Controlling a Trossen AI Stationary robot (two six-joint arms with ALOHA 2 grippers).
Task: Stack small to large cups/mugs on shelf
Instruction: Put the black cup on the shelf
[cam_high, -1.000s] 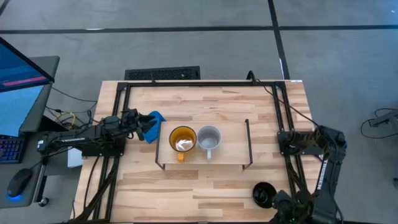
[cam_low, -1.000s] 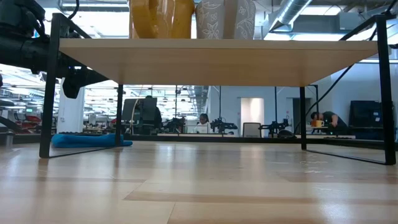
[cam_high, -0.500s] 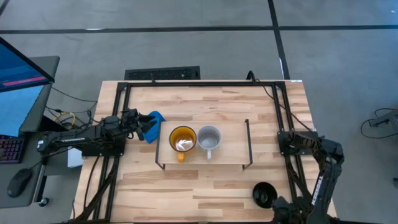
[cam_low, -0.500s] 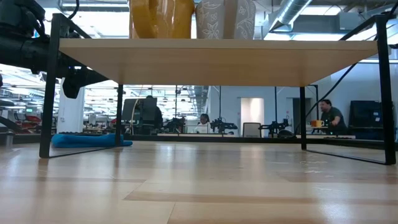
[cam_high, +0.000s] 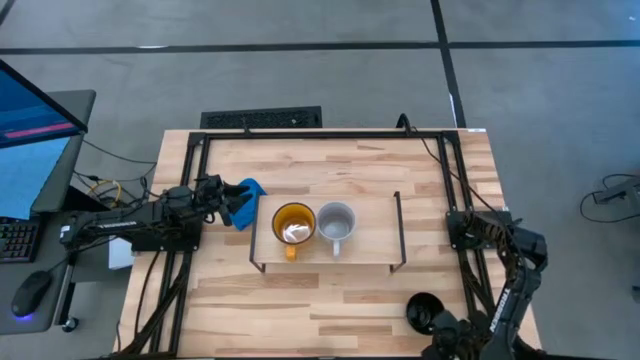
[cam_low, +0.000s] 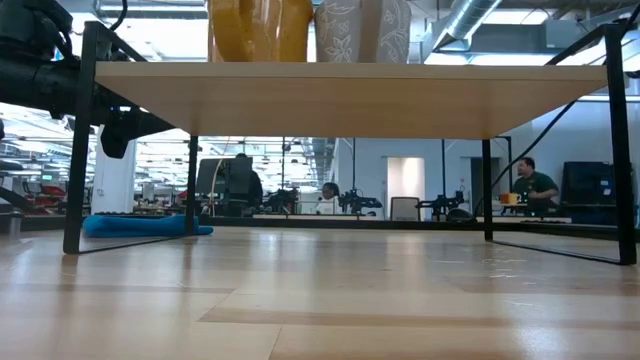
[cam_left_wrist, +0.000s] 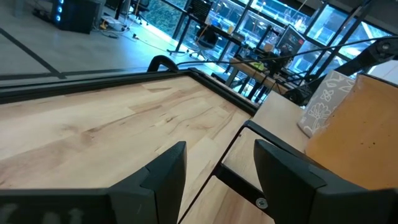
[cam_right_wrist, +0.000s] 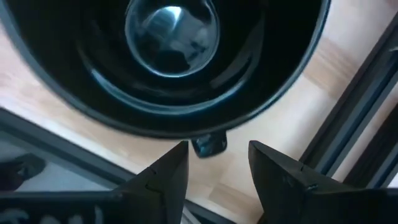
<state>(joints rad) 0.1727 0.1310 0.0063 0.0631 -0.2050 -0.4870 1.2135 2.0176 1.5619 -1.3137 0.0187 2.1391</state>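
Observation:
My right gripper's open fingers have the black mug's handle (cam_right_wrist: 210, 144) too shallow between them, so next I move in close below the black mug's rim (cam_right_wrist: 202, 132) before I close them.
On the shelf (cam_high: 370, 245) stand the yellow-orange mug (cam_high: 293, 224) and, right beside it, the pale grey-white mug (cam_high: 336, 222); both rest on their bases on the board (cam_low: 340, 100). The glossy black mug (cam_high: 421, 311) stands upright on the tabletop near its near right corner. My right gripper (cam_right_wrist: 216, 151) is open above the black mug (cam_right_wrist: 168, 56), fingers pointing down, one on each side of its handle (cam_right_wrist: 208, 145) without touching. My left gripper (cam_high: 241, 207) is open, level, just left of the shelf's left end, pointing past its back left corner (cam_left_wrist: 348, 137).
A blue cloth (cam_high: 250, 189) lies on the table behind my left gripper's fingers. Something white and crumpled sits inside the yellow mug. Black frame rails (cam_high: 455, 180) run along the table's sides. People move in the room beyond the table (cam_low: 530, 185).
My right arm has come down, its gripper shifting a little left toward the black mug. The mugs, the shelf and my left arm have stayed put.

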